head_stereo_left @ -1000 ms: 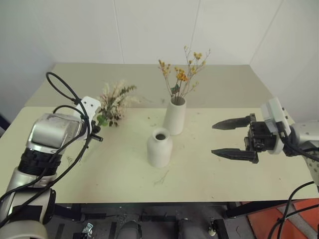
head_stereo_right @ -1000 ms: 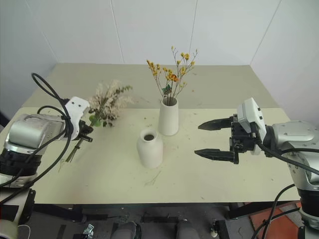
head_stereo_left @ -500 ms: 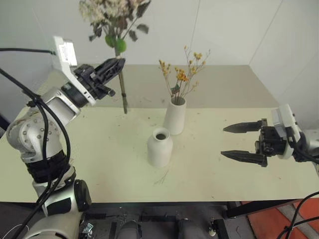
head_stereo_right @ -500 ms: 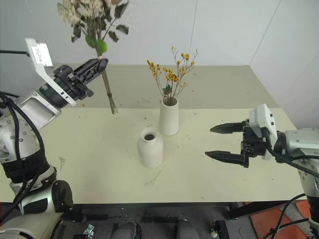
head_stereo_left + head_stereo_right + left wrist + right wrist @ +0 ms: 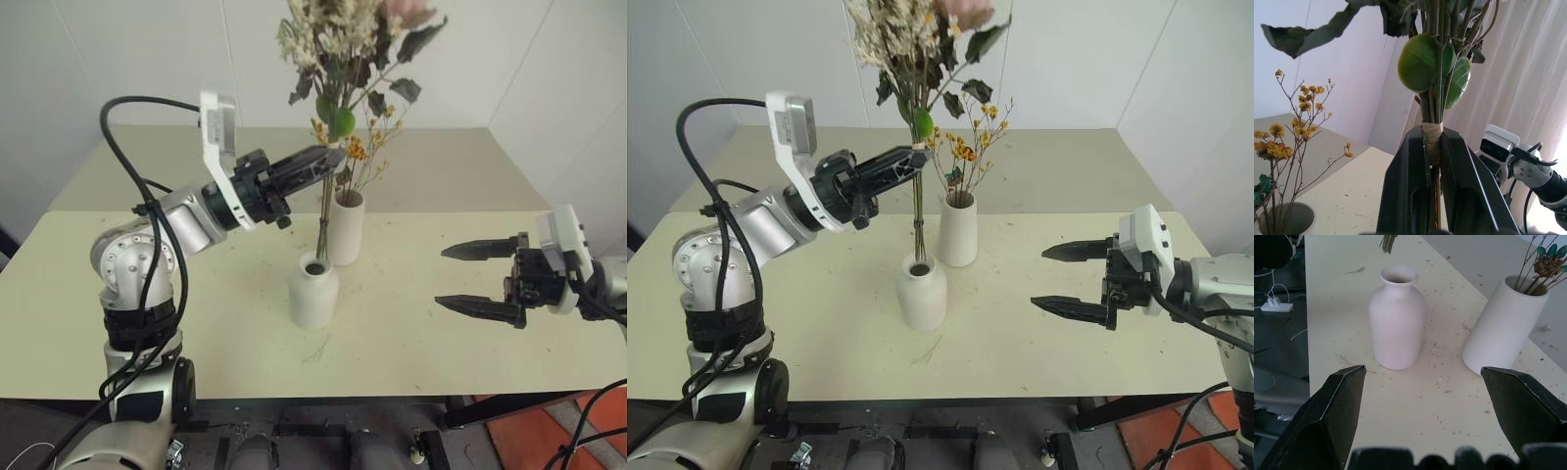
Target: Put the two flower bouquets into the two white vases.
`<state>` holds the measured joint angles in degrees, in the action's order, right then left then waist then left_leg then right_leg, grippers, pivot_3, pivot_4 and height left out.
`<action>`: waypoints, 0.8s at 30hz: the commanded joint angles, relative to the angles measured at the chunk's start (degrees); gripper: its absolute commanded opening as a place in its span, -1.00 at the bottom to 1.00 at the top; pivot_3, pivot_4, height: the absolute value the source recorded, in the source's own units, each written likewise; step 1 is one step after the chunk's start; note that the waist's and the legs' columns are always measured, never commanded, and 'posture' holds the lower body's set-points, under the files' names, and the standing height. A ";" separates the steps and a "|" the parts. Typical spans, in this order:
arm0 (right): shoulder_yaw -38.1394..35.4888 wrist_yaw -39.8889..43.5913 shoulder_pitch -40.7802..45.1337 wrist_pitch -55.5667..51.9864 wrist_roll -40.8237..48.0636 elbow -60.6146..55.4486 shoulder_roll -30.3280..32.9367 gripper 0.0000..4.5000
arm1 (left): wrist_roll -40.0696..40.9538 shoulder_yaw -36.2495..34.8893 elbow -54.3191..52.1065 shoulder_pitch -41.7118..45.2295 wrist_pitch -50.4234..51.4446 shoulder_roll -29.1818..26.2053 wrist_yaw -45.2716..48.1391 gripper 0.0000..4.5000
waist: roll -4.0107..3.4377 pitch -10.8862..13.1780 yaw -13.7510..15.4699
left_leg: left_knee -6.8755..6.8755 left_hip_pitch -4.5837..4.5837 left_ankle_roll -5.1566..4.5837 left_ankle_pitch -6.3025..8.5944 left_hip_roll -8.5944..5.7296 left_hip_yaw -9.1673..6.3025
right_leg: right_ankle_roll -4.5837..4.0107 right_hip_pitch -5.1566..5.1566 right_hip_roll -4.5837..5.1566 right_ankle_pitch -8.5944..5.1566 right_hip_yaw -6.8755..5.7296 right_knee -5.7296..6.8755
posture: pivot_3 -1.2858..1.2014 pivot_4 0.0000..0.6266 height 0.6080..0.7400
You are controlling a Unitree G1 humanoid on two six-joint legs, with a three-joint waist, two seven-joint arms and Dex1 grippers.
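The fuller bouquet's stems (image 5: 322,243) hang straight up and down above the short vase's opening (image 5: 314,268), so my left gripper should keep lowering them until their ends are inside, then let go.
My left gripper (image 5: 331,160) is shut on the bound stems of the fuller bouquet (image 5: 343,59), cream blooms and green leaves held upright. Its stem ends (image 5: 1387,242) hang just above the mouth of the short bottle-shaped white vase (image 5: 313,291). In the left wrist view the fingers (image 5: 1410,186) clamp the wrapped stem (image 5: 1432,139). Behind the short vase stands the tall white cylinder vase (image 5: 345,230) with the thin yellow-orange bouquet (image 5: 364,147) in it. My right gripper (image 5: 441,277) stands open to the right of both vases, level with the short vase (image 5: 1397,320).
The pale green table (image 5: 196,323) carries scattered dried bits around the vases. A white wall rises close behind it. The table's front edge runs just below the short vase and the right gripper.
My left arm has swung the fuller bouquet to the right, from over the table's far left to above the short vase. The right gripper has moved a little to the right.
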<state>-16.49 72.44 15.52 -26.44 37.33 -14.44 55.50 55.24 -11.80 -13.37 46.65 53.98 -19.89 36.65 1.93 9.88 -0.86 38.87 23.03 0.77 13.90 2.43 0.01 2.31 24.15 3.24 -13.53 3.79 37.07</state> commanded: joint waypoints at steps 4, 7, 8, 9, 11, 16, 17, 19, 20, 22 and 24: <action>-2.76 -0.73 -0.41 0.88 1.65 -2.50 0.00 1.00 | -4.96 4.13 -0.27 -1.66 -6.00 -0.74 2.26 -0.96 | 0.00 0.00 0.05 | 0.00 0.01 0.00 0.00 -0.01 0.00 | 0.00 -0.01 0.00 0.00 0.00 -0.02 | 0.03 -0.52 1.00; -2.92 -0.91 -0.61 0.87 1.75 -2.76 -0.05 1.00 | -5.81 5.16 -0.92 -2.57 -6.53 -0.79 2.01 -0.96 | 0.00 0.00 0.06 | 0.00 0.02 0.00 0.00 0.00 0.00 | 0.00 0.00 0.00 0.00 0.00 -0.03 | 0.03 -0.52 1.00; -2.92 -0.95 -0.63 0.89 1.76 -2.81 -0.08 1.00 | -6.10 5.48 -1.14 -2.94 -6.73 -0.78 1.96 -0.96 | 0.00 0.00 0.06 | 0.00 0.01 0.00 0.00 -0.01 0.00 | 0.00 -0.01 0.00 0.00 0.00 -0.03 | 0.03 -0.52 1.00; -2.96 -0.99 -0.69 0.88 1.80 -2.90 -0.09 1.00 | -6.22 5.68 -1.34 -3.21 -6.86 -0.79 1.93 -0.96 | 0.00 0.00 0.05 | 0.00 0.01 0.00 0.00 0.00 0.00 | 0.00 -0.01 0.00 0.00 0.00 -0.03 | 0.03 -0.52 1.00; -2.99 -1.10 -0.82 0.89 1.78 -3.11 -0.14 1.00 | -6.59 6.08 -1.72 -4.01 -6.84 -1.05 1.74 -0.96 | 0.00 0.00 0.02 | 0.00 0.00 0.00 0.00 0.00 0.00 | 0.01 -0.02 0.00 0.00 0.00 -0.02 | 0.03 -0.52 1.00; -3.04 -1.24 -1.10 0.98 1.55 -3.38 -0.15 1.00 | -7.07 6.64 -1.91 -5.41 -6.69 -2.16 1.80 -0.80 | 0.00 0.00 0.02 | 0.00 -0.03 0.00 0.00 0.00 0.00 | 0.01 -0.03 0.00 0.00 0.00 -0.02 | 0.03 -0.52 1.00; -2.99 -1.27 -1.19 1.07 1.37 -3.42 -0.14 1.00 | -7.06 6.69 -1.96 -5.64 -6.57 -2.35 1.73 -0.64 | 0.00 0.00 0.01 | 0.00 -0.04 0.00 0.00 0.00 0.00 | 0.01 -0.05 0.00 0.00 0.01 -0.02 | 0.03 -0.52 1.00; -2.87 -1.35 -1.20 1.18 1.18 -3.40 -0.16 1.00 | -7.08 6.74 -1.99 -6.01 -6.59 -2.56 1.46 -0.40 | 0.00 0.00 0.01 | -0.01 -0.08 0.00 0.00 0.00 0.00 | 0.01 -0.07 0.00 0.00 0.01 -0.02 | 0.03 -0.52 1.00; -2.77 -1.43 -1.08 1.17 1.17 -3.37 -0.19 1.00 | -7.11 6.74 -1.96 -6.14 -6.74 -2.64 1.45 -0.27 | 0.00 0.00 0.03 | -0.01 -0.07 0.00 0.00 0.00 0.00 | 0.01 -0.07 0.00 0.00 0.01 -0.02 | 0.03 -0.52 1.00; -2.65 -1.56 -0.93 1.16 1.23 -3.36 -0.21 1.00 | -7.18 6.75 -1.92 -6.26 -7.06 -2.73 1.56 0.02 | 0.00 0.00 0.07 | 0.00 -0.04 0.00 0.00 0.00 0.00 | 0.01 -0.05 0.00 0.00 0.01 -0.02 | 0.03 -0.52 1.00; -2.47 -1.69 -0.65 1.16 1.37 -3.39 -0.28 1.00 | -7.45 6.62 -1.61 -6.01 -7.43 -2.65 1.48 0.31 | 0.00 0.00 0.08 | 0.00 -0.05 0.00 0.00 -0.01 0.00 | 0.01 -0.06 0.00 -0.01 0.01 -0.02 | 0.03 -0.52 1.00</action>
<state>-16.85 70.96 14.36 -26.44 37.40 -16.45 55.21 47.44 -4.77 -13.64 39.70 47.76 -22.30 38.02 1.93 9.88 -0.77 38.86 22.98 0.77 13.90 2.42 0.01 2.33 24.09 3.24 -13.54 3.80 37.04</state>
